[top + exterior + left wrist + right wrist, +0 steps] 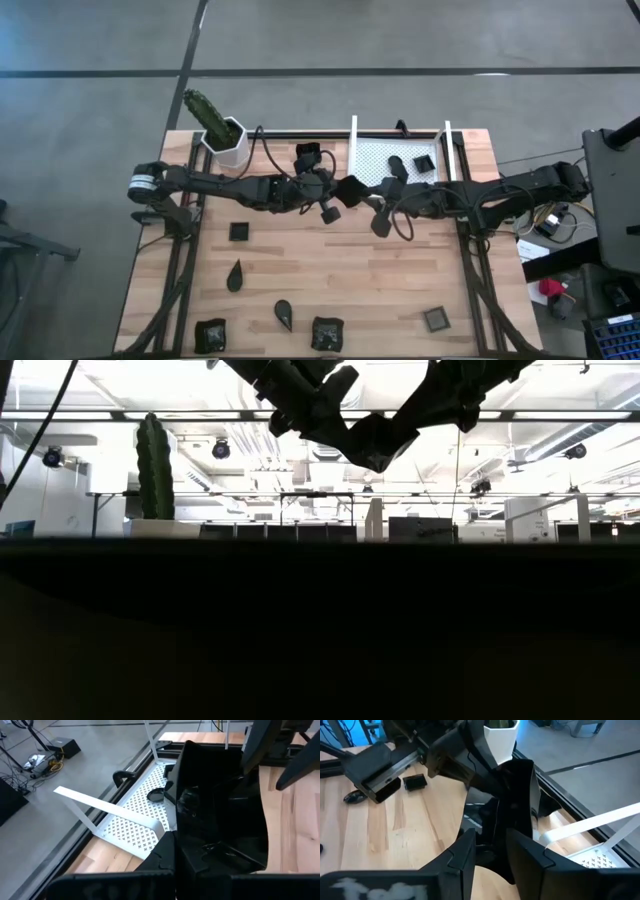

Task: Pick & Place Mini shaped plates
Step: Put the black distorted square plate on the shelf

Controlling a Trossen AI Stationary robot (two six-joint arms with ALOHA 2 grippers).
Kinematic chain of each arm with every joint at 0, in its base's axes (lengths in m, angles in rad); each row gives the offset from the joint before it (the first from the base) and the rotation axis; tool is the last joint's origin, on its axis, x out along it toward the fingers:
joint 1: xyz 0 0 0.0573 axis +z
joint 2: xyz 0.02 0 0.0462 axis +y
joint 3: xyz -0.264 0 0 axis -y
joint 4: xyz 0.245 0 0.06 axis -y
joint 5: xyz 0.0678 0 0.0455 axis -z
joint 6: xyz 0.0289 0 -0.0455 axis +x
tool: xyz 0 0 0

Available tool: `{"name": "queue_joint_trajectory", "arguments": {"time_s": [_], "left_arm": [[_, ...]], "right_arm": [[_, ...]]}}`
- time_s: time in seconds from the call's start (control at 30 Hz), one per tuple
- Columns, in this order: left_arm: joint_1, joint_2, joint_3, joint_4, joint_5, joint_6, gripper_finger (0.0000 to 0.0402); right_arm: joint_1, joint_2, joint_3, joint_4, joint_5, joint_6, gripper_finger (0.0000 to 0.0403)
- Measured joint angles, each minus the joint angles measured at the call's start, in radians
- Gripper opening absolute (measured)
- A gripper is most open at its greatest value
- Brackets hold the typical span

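My right gripper should close on the square plate before my left gripper lets go, because only my left gripper is holding the plate now.
A glossy black square mini plate hangs in mid-air over the table's far middle, between both grippers; it also shows in the low view. My left gripper comes from the left and my right gripper from the right, only the left one shut on it. Other mini plates lie flat on the wood: a square, two teardrops and three squares along the near edge. Two more sit in the white tray. My left gripper pinches the square plate by one rim between its two fingers, coming level from the table's left. The plate is lifted clear and tipped up on edge. My right gripper holds its two fingers open at the opposite wall of the same plate, reaching in from the table's right. The plate stands steeply tilted between them, clear of the table.
A white hexagonal pot with a green cactus stands at the far left corner. The white perforated tray has two upright white bars at its sides. Bare wood lies in the table's middle.
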Motion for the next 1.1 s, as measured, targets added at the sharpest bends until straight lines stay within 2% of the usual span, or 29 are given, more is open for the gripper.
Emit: {"name": "queue_joint_trajectory", "arguments": {"time_s": [0.7, 1.1], "left_arm": [[0.005, 0.001, 0.004, -0.008, 0.013, -0.014, 0.0000], [0.000, 0.001, 0.033, -0.003, 0.033, -0.014, 0.0000]], "right_arm": [[0.000, -0.024, 0.000, 0.009, 0.027, 0.010, 0.0096], [-0.002, -0.024, 0.000, 0.004, 0.091, 0.018, 0.0086]]}}
